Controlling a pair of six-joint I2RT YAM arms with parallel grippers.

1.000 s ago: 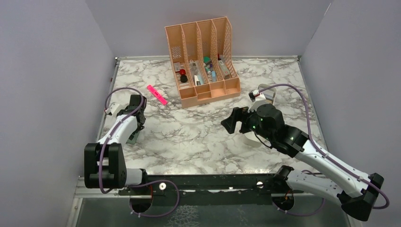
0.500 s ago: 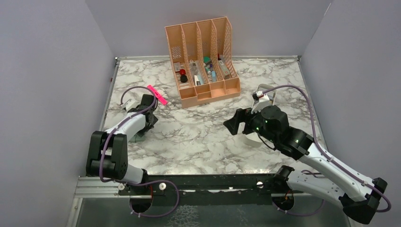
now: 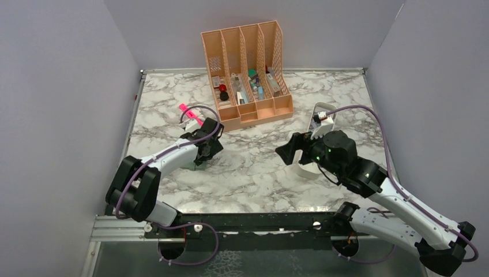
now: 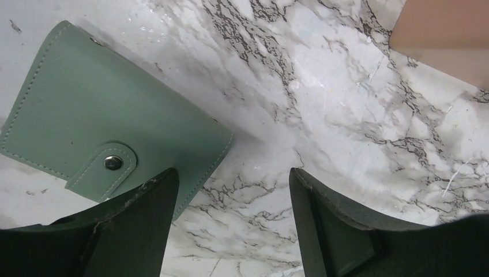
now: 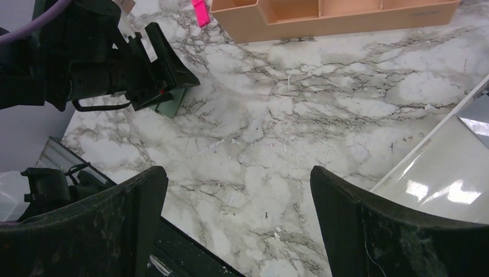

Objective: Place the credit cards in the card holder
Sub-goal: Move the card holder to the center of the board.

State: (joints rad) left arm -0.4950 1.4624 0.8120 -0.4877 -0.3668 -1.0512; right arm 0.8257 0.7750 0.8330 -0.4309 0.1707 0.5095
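Note:
My right gripper is far from the closed card holder [image 3: 196,166], so my left gripper should first move the card holder to the clear marble [image 3: 250,166] between both grippers.
The card holder [image 4: 109,124] is a closed grey-green wallet with a snap tab, lying flat on the marble. It also shows in the top view [image 3: 198,164] and the right wrist view [image 5: 170,103]. My left gripper [image 4: 232,176] is open and empty just above the table. Its left finger [image 4: 144,213] overlaps the wallet's near corner. In the top view the left gripper [image 3: 209,148] is left of the table's middle. My right gripper [image 5: 237,179] is open and empty above bare marble, and shows in the top view [image 3: 288,151]. I can make out no credit cards.
A peach slotted organizer [image 3: 248,69] with small items stands at the back centre; its corner shows in the left wrist view [image 4: 444,34]. A pink highlighter [image 3: 185,108] lies left of it. A long white tray [image 5: 438,167] lies under the right arm [image 3: 323,108].
My left arm has swung right from the table's left edge towards the middle. The card holder now lies further right beneath it. My right arm has shifted slightly to the right.

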